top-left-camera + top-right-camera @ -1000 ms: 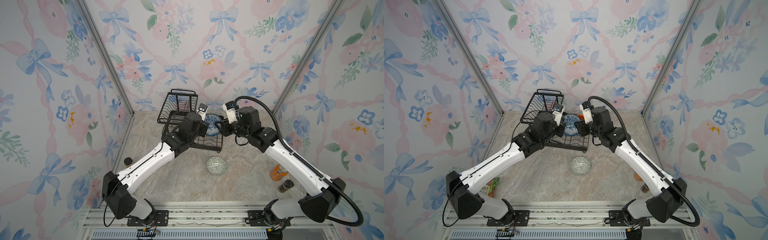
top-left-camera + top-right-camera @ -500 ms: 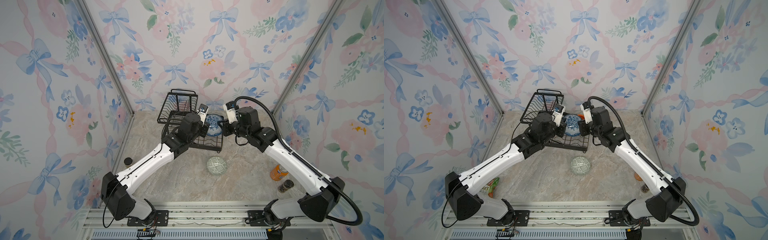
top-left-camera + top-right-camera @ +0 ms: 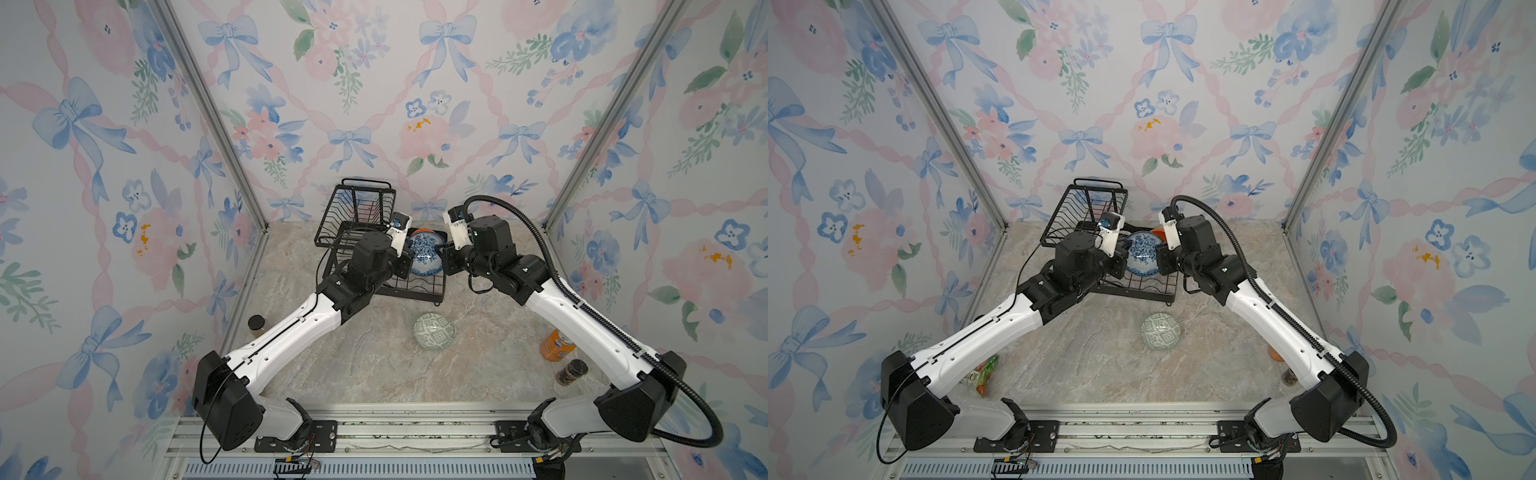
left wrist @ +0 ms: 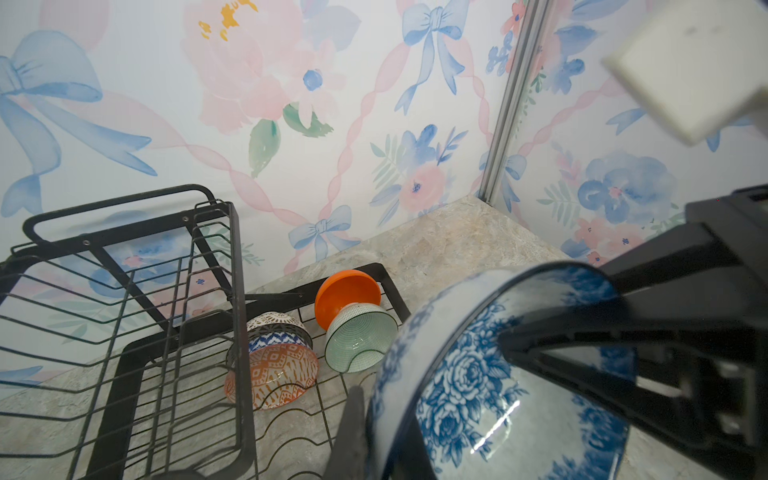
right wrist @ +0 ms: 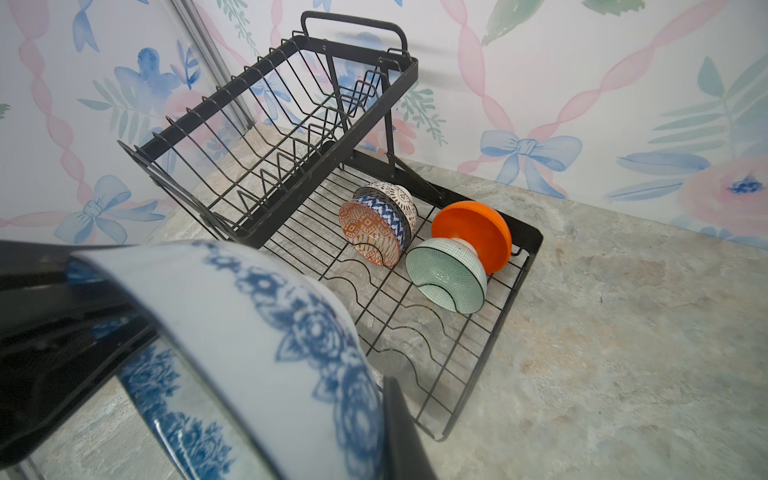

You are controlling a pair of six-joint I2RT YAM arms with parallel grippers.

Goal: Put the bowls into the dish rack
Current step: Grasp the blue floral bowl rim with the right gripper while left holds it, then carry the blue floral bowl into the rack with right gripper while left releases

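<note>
My left gripper is in the way of the slots (image 5: 350,278) by the orange-white patterned bowl. It should move back before my right gripper lowers the blue-white floral bowl (image 3: 426,254) there.
Both grippers hold the blue-white floral bowl (image 3: 426,259) (image 3: 1142,257) on edge over the lower tray of the black wire dish rack (image 3: 353,208) (image 5: 291,145). My left gripper (image 3: 406,262) (image 4: 382,419) is shut on its left rim and my right gripper (image 3: 444,255) (image 5: 357,395) on the right rim. Standing in the lower tray are the orange bowl (image 5: 473,232), the mint green bowl (image 5: 446,274), the orange-white patterned bowl (image 5: 370,237) and the white-black patterned bowl (image 5: 395,195). A green-white geometric bowl (image 3: 433,331) lies upside down on the table in front of the rack.
An orange drink can (image 3: 557,345) and a dark jar (image 3: 572,372) stand by the right wall beside the right arm. By the left wall are a small dark-lidded jar (image 3: 256,323) and a snack packet (image 3: 986,372). The rack's upper basket (image 4: 124,291) holds nothing.
My right gripper's jaws have closed on the floral bowl's rim. The left gripper has kept its hold, and both arms have barely moved.
</note>
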